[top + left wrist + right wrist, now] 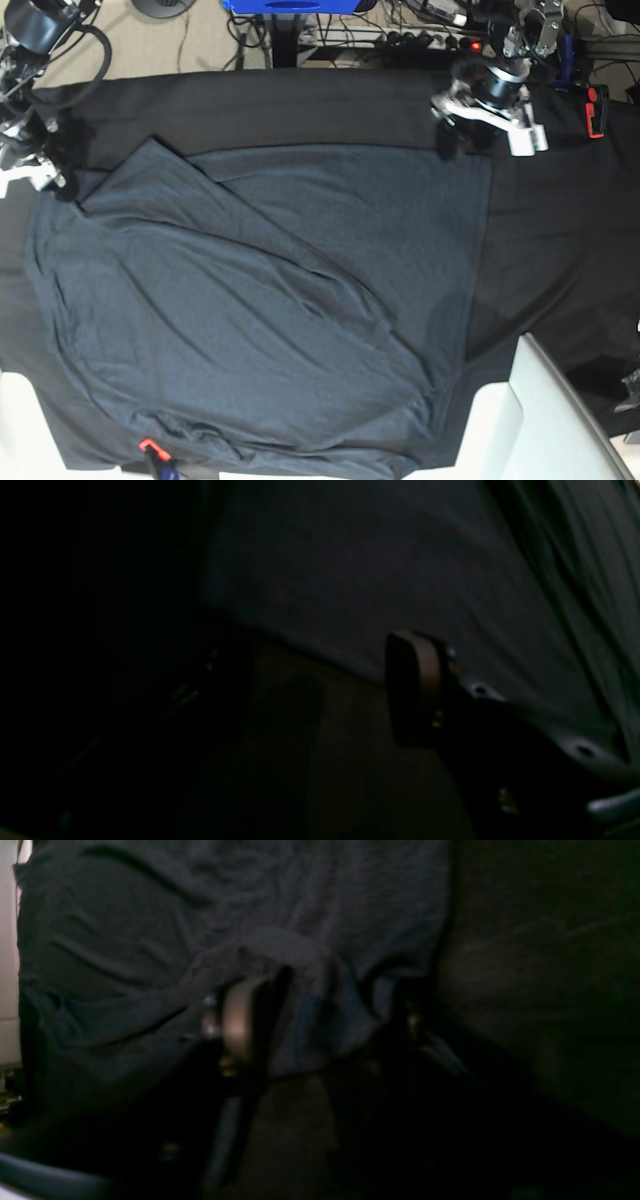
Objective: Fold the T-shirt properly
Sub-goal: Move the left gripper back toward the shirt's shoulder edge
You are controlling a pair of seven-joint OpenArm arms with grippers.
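Next, my left gripper moves outward over the T-shirt's edge (474, 158) and pinches it before folding, since its open fingers span tablecloth (303, 693) just short of the T-shirt.
The T-shirt (260, 300) lies spread on the black tablecloth (560, 240), with one side folded diagonally over its middle. At the shirt's far left corner sits my right gripper (60, 185). In the right wrist view the right gripper (320, 1025) has its fingers (240, 1020) still apart, with a bunched fold of the T-shirt (310, 990) between them. My left gripper (465, 145) hovers at the shirt's far right corner. The left wrist view shows the left gripper (305, 690) open over dark tablecloth, one finger (415, 690) beside the T-shirt (375, 570) edge, the other lost in shadow.
A white surface (550, 410) juts in at the near right. A small red and blue item (152, 452) lies at the shirt's near hem. Cables (420, 30) and a blue stand (290, 5) line the far edge, and a red object (596, 110) sits at the far right.
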